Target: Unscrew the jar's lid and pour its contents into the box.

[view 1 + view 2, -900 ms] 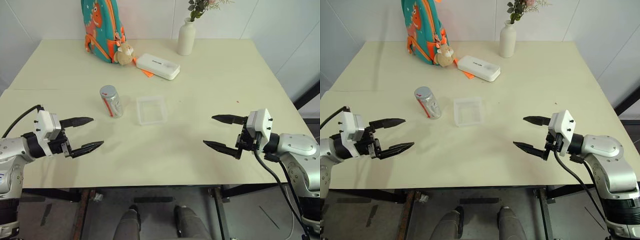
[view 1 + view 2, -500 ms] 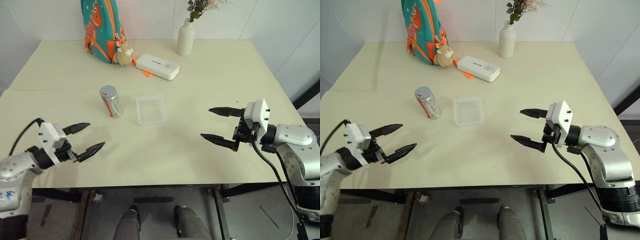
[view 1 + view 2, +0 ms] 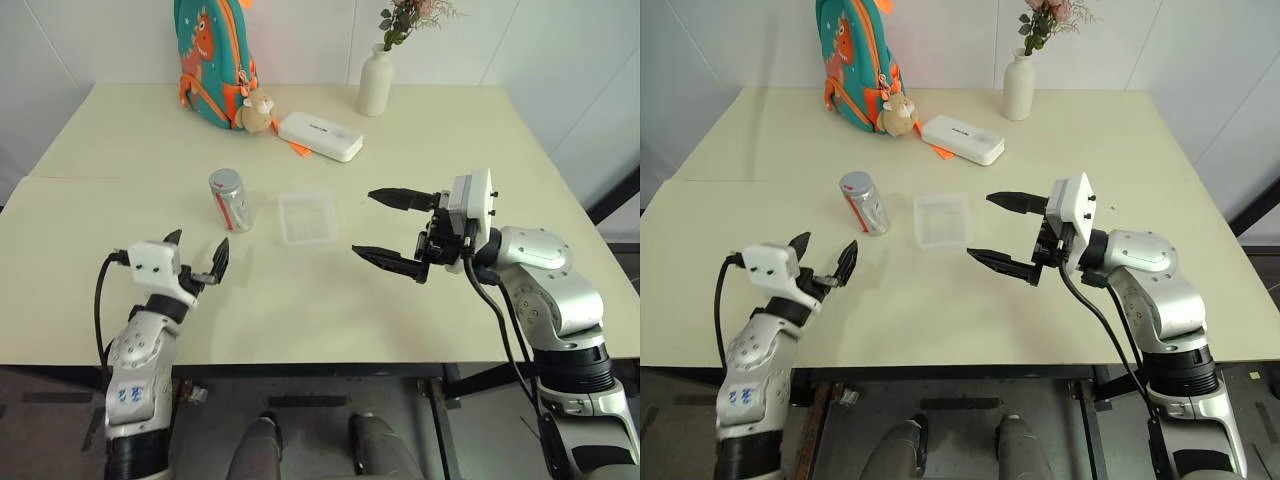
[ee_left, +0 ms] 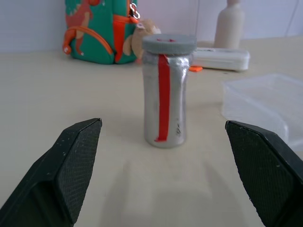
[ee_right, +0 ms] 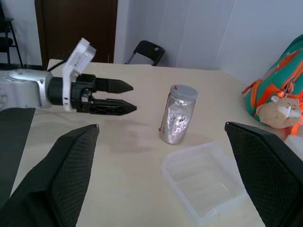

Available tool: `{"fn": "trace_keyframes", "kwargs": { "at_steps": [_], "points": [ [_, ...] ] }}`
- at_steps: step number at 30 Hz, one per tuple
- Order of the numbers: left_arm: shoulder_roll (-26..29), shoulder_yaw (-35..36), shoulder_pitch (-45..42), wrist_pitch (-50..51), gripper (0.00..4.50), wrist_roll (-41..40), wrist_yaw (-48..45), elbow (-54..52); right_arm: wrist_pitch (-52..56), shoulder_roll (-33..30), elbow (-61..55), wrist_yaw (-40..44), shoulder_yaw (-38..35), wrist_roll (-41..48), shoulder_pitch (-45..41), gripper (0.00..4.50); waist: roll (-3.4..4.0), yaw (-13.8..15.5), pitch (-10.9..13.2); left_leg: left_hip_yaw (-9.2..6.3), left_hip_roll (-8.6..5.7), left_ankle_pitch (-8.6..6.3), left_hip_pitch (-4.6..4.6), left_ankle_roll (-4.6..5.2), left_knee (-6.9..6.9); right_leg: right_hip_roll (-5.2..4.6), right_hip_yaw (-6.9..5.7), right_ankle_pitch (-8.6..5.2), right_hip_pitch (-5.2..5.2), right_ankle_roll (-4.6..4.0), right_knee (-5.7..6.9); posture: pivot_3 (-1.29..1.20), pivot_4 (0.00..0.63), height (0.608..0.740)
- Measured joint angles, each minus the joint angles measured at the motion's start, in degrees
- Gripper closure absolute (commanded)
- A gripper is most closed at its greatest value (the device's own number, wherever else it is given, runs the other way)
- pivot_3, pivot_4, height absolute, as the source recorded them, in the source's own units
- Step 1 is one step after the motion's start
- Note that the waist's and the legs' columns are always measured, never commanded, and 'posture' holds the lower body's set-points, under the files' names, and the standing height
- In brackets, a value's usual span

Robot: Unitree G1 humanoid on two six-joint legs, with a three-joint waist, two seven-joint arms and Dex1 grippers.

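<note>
My gripper will bring the grey lid (image 3: 226, 180) away in one piece when it unscrews it, and the jar's opening will show, because the lid sticks out over the jar's neck (image 4: 168, 57) like a separate cap.
The jar (image 3: 230, 200) stands upright on the cream table, silvery with a red strip down its side. Its grey lid (image 4: 169, 43) sits on top, and the contents are hidden inside. Just to its right lies the clear plastic box (image 3: 308, 218), with nothing in it. My left gripper (image 3: 199, 241) is open and points at the jar from the near side, a short way off. In the left wrist view the jar stands centred between its fingers (image 4: 71, 161). My right gripper (image 3: 362, 222) is open, hovers just right of the box and points left.
At the table's back stand a teal backpack (image 3: 215, 55) with a plush toy (image 3: 258, 112), a white oblong case (image 3: 320, 134) and a white vase (image 3: 375, 85) with flowers. A black chair (image 5: 147, 49) stands beyond the table's left side.
My left gripper has swung from pointing right to pointing forward at the jar. My right gripper has moved left and up, close to the box. Both stayed open.
</note>
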Motion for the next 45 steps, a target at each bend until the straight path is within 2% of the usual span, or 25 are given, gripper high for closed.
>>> {"fn": "trace_keyframes", "kwargs": {
  "at_steps": [4,6,25,29,34,41,45],
  "points": [
    [0.51,-0.49,-4.18,-2.06,0.04,0.32,-0.02,4.68,-0.09,1.31,-0.34,-1.46,1.16,-1.09,-0.02,0.00,0.00,-0.42,0.00,0.04,0.01,0.00,0.00,0.01,-0.14,0.00,0.01,0.19,0.06,0.19,-0.25,0.00,0.150,0.740],
    [1.12,-0.61,-6.43,-3.41,0.04,0.42,-0.76,8.35,-0.17,1.89,-0.83,-2.45,1.29,-1.46,0.28,0.00,0.00,-0.26,0.00,0.01,0.01,0.00,-0.01,0.01,-0.26,0.00,-0.01,0.57,-0.01,0.91,-0.19,0.00,0.150,0.740],
    [6.06,-2.85,-28.23,-15.14,0.04,1.79,-9.71,42.85,-1.14,2.31,-6.54,-9.04,0.43,-2.57,3.27,0.00,0.00,0.60,0.00,0.04,0.01,-0.11,-0.16,-0.08,-0.41,0.02,-0.03,0.56,-0.21,0.94,-0.23,0.00,0.150,0.740],
    [6.59,-2.88,-30.16,-17.26,0.93,1.81,-11.08,47.16,-1.10,2.31,-7.05,-10.09,0.31,-2.57,3.95,0.00,0.00,0.72,0.00,0.05,0.01,-0.11,-0.17,-0.08,-0.43,0.01,-0.03,0.56,-0.22,0.95,-0.23,0.00,0.150,0.740],
    [6.62,-3.73,-31.56,-18.51,2.49,1.72,-14.69,50.48,-1.10,2.31,-7.43,-11.27,0.27,-2.57,4.18,0.00,0.00,0.97,0.00,0.05,0.01,-0.11,-0.17,-0.08,-0.42,0.01,-0.03,0.56,-0.23,0.95,-0.23,0.00,0.150,0.740],
    [6.75,-3.72,-32.22,-18.02,2.51,0.55,-17.60,51.11,-1.11,2.43,-7.63,-12.13,0.28,-2.55,4.57,0.00,0.00,0.98,0.00,0.05,0.02,-0.11,-0.19,-0.08,-0.42,0.01,-0.03,0.56,-0.23,0.95,-0.22,0.00,0.150,0.740],
    [8.21,-2.74,-28.53,-12.50,2.51,-4.90,-22.47,40.08,0.92,3.24,-8.60,-13.49,0.29,-1.24,4.23,0.00,0.00,0.63,0.00,0.05,0.10,-0.11,-0.27,-0.09,-0.46,0.06,-0.03,0.56,-0.33,0.94,-0.20,0.00,0.150,0.740]
  ]
}}
